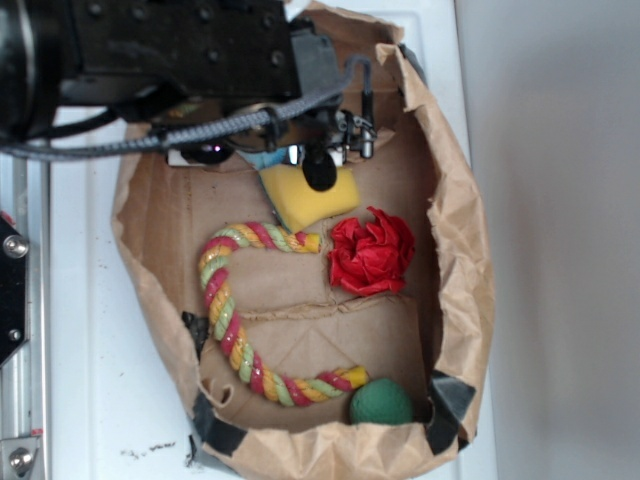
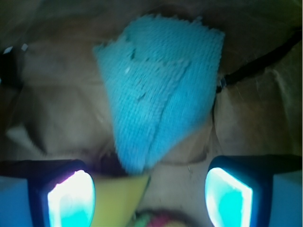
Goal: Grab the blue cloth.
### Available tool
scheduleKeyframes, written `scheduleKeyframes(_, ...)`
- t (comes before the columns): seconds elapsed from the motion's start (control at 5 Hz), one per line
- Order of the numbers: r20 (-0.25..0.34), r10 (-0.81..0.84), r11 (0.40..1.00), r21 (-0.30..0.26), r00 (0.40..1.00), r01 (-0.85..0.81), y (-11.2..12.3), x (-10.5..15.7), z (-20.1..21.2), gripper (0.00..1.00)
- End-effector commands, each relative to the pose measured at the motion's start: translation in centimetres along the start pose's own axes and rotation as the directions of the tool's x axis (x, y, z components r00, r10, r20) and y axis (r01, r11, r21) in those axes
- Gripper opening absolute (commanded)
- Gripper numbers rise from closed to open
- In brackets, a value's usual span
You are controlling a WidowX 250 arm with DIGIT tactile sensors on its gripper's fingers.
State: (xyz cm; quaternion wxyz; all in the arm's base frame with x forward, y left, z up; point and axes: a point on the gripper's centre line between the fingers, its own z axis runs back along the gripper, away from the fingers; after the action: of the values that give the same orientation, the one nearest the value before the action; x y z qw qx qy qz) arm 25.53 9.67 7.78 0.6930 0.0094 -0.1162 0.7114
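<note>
The blue cloth's middle (image 2: 158, 94) is clear of the yellow sponge (image 2: 118, 196) and centred ahead of my gripper's open fingers, so I keep going down until the fingers are around the cloth.
The blue cloth (image 2: 161, 99) lies flat on the bag's brown paper floor, a fuzzy aqua patch with ragged edges filling the middle of the wrist view. In the exterior view only a sliver of the blue cloth (image 1: 262, 159) peeks out under the arm. My gripper (image 2: 149, 196) is open, its two pads wide apart, hovering above the cloth's near tip with nothing between them. A corner of the yellow sponge (image 2: 120, 196) shows between the pads. In the exterior view the gripper (image 1: 318, 160) hangs at the bag's far end.
Inside the brown paper bag (image 1: 455, 210) lie a yellow sponge wedge (image 1: 310, 195), a red paper rosette (image 1: 372, 252), a multicoloured rope toy (image 1: 232, 310) and a green ball (image 1: 380, 404). The bag's crumpled walls rise all round.
</note>
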Motion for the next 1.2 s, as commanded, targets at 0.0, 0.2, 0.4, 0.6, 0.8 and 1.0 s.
scheduleKeyframes(0.0,0.014,0.115,0.993,-0.030,0.993,-0.115,1.3,2.4,-0.2,1.00)
scheduleKeyframes(0.2,0.037,0.135,0.990,-0.031,0.990,-0.134,1.1,4.2,-0.9,1.00)
scheduleKeyframes(0.4,0.079,0.113,0.994,-0.017,0.990,-0.112,1.4,4.6,-2.0,1.00)
scheduleKeyframes(0.6,0.103,0.098,0.995,-0.027,0.990,-0.095,1.2,4.5,-2.5,1.00)
scheduleKeyframes(0.8,0.133,0.053,0.998,-0.044,0.990,-0.047,0.6,3.8,-3.4,1.00)
scheduleKeyframes(1.0,0.152,0.002,1.000,-0.022,0.988,0.002,0.8,2.8,-4.5,1.00)
